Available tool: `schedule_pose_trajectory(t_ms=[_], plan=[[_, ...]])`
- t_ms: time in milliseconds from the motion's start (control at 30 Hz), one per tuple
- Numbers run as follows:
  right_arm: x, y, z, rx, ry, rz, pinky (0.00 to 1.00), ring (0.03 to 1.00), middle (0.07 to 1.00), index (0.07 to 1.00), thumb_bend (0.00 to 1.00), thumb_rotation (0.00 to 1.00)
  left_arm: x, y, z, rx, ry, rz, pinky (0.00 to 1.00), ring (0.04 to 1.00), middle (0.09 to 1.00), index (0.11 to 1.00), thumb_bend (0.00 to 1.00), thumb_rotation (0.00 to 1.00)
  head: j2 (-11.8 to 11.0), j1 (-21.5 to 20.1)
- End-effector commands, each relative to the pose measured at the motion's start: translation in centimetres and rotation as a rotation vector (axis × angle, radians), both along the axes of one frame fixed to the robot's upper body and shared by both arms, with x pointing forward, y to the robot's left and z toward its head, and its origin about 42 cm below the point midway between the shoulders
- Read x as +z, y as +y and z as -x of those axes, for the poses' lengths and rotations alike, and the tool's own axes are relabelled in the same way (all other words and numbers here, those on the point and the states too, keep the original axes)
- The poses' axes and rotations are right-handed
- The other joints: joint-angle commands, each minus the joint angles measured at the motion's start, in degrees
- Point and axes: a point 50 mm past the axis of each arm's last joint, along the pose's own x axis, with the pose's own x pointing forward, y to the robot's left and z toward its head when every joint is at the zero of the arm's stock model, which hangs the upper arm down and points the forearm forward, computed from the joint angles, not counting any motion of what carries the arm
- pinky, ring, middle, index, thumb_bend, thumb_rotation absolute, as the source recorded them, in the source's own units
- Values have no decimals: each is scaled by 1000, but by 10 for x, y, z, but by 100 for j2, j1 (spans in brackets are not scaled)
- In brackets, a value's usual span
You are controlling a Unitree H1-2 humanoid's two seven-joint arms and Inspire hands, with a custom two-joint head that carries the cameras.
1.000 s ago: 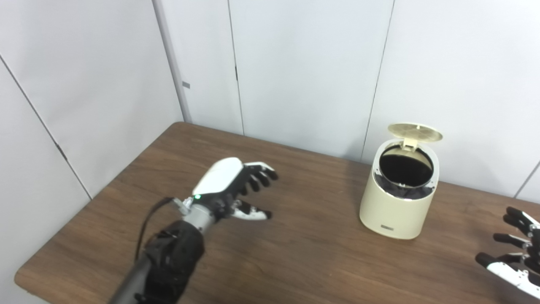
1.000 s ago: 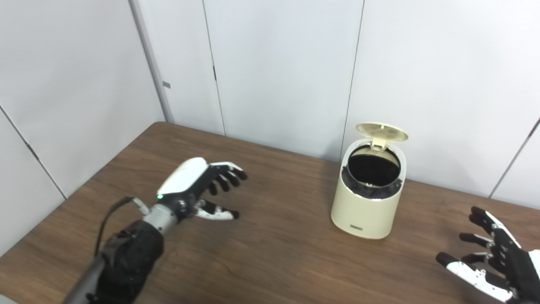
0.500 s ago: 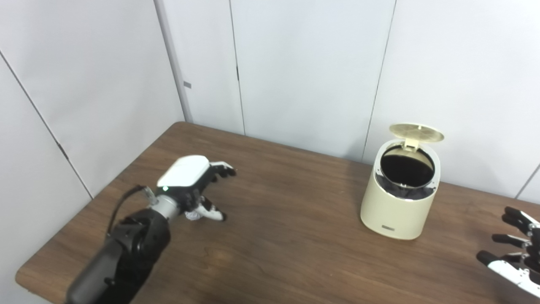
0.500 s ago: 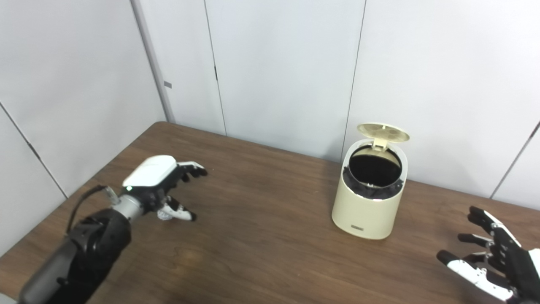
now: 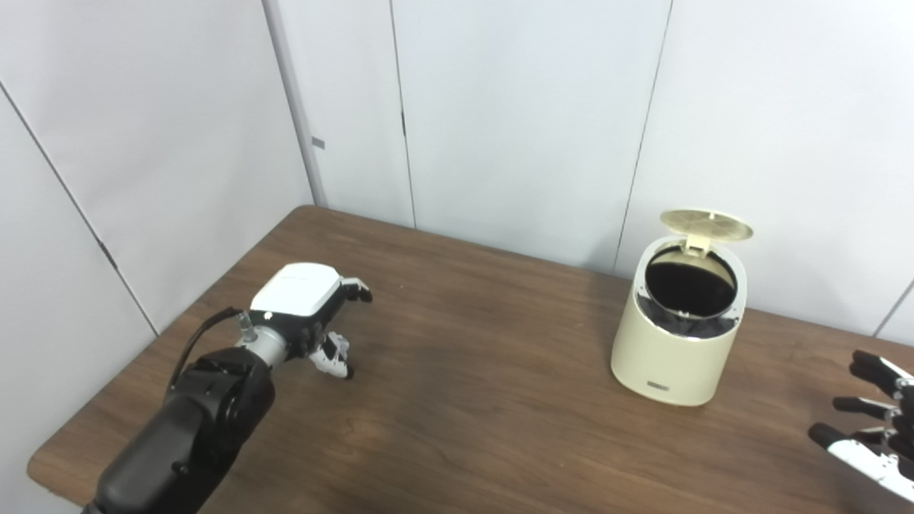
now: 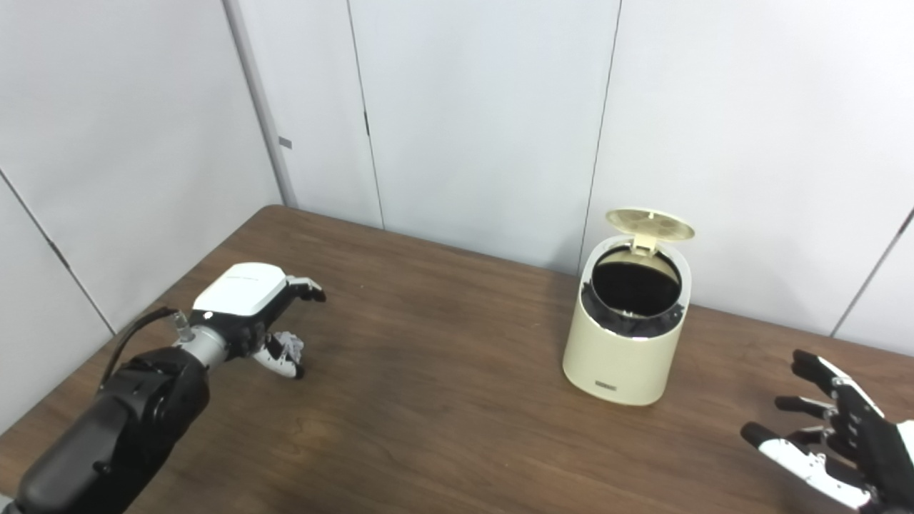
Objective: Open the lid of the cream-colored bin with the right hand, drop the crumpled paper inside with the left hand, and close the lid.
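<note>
My gripper will make the raised round lid [image 5: 707,224] swing forward and cover the bin's opening when it pushes the lid, because a narrow hinge [image 5: 698,245] joins the lid to the bin's back rim.
The cream-colored bin [image 5: 677,335] stands at the back right of the table with its round lid [image 5: 705,223] tipped up and open, showing a dark liner inside. My left hand [image 5: 308,303] is open, palm down, over the crumpled paper [image 6: 289,343] at the table's left. Only a small whitish bit of the paper shows under the fingers. The fingers are apart and do not hold it. My right hand [image 6: 832,436] is open and empty low at the right edge, well to the right of the bin.
The brown wooden table [image 5: 471,400] has its left edge close to my left arm. White wall panels [image 5: 514,107] stand right behind the bin.
My left hand has swung left and down from mid-table to hover over the crumpled paper. The bin, its open lid and my right hand have not moved.
</note>
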Motion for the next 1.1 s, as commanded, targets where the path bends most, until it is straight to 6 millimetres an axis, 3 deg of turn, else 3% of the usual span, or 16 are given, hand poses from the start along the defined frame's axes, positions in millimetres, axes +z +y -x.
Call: schedule_pose_trajectory(t_ms=[0, 333, 433, 500, 700, 833, 1067], plan=[[25, -3, -7, 17, -95, 17, 453, 710, 862, 838, 780, 386, 18, 9, -3, 11, -56, -69, 753, 825, 819, 796, 912, 61, 4, -2], [26, -6, -6, 22, -88, 3, 447, 723, 865, 836, 791, 392, 10, 15, -5, 47, -40, -89, 702, 812, 804, 779, 916, 37, 64, 15], [26, -7, -6, 21, -86, 8, 434, 719, 863, 831, 810, 413, 8, 14, -6, 41, -45, -93, 567, 716, 762, 768, 928, 35, 75, 6], [26, -7, -5, 19, -85, 9, 433, 717, 860, 830, 805, 409, 5, 14, -7, 47, -39, -90, 548, 696, 753, 768, 924, 36, 81, 8], [26, -7, -5, 22, -86, 12, 429, 711, 860, 829, 808, 415, -2, 14, -9, 76, -4, -97, 555, 702, 759, 772, 879, 78, 106, 5], [27, -8, -5, 24, -85, 12, 428, 715, 866, 836, 773, 394, -11, 18, -11, 87, -13, -72, 551, 702, 762, 767, 854, 76, 141, -11], [28, -8, -4, 22, -84, 17, 427, 702, 852, 826, 800, 414, -18, 17, -14, 94, -15, -23, 516, 661, 727, 763, 814, 71, 177, -18]])
